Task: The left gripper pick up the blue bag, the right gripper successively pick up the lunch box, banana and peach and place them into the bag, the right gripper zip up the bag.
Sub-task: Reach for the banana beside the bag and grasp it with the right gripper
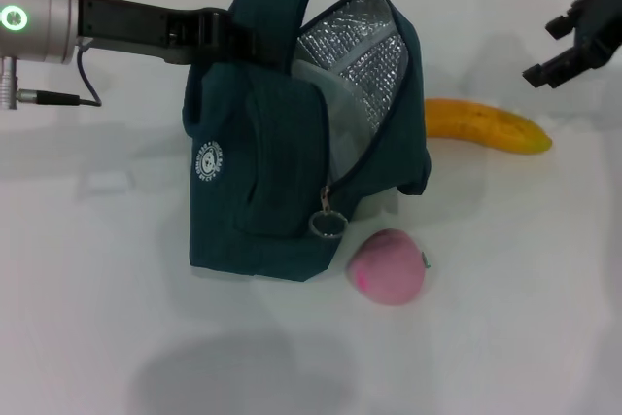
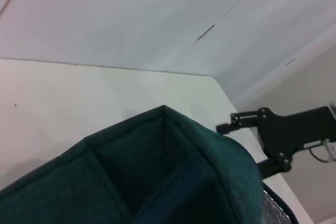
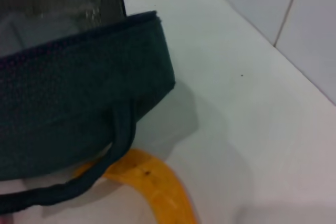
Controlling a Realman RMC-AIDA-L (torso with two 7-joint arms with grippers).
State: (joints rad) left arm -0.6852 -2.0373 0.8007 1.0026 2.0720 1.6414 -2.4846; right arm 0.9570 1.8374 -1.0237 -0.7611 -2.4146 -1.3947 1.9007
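Observation:
The robot's right gripper keeps moving toward the banana's part near the blue bag until its open fingers straddle that part, as they face across the banana's narrow width.
The blue bag stands in the middle of the table with its flap open, showing silver lining. My left gripper comes in from the left and is shut on the bag's top edge. A pale grey shape lies inside the opening; I cannot tell if it is the lunch box. The banana lies to the right of the bag, and the pink peach rests at its front corner. My right gripper hangs open and empty above the banana's far end. The right wrist view shows the bag wall and the banana close below.
A metal zipper ring hangs at the bag's front edge. A bag strap loops over the banana in the right wrist view. The white table extends to the front and right. A tiled wall rises behind it.

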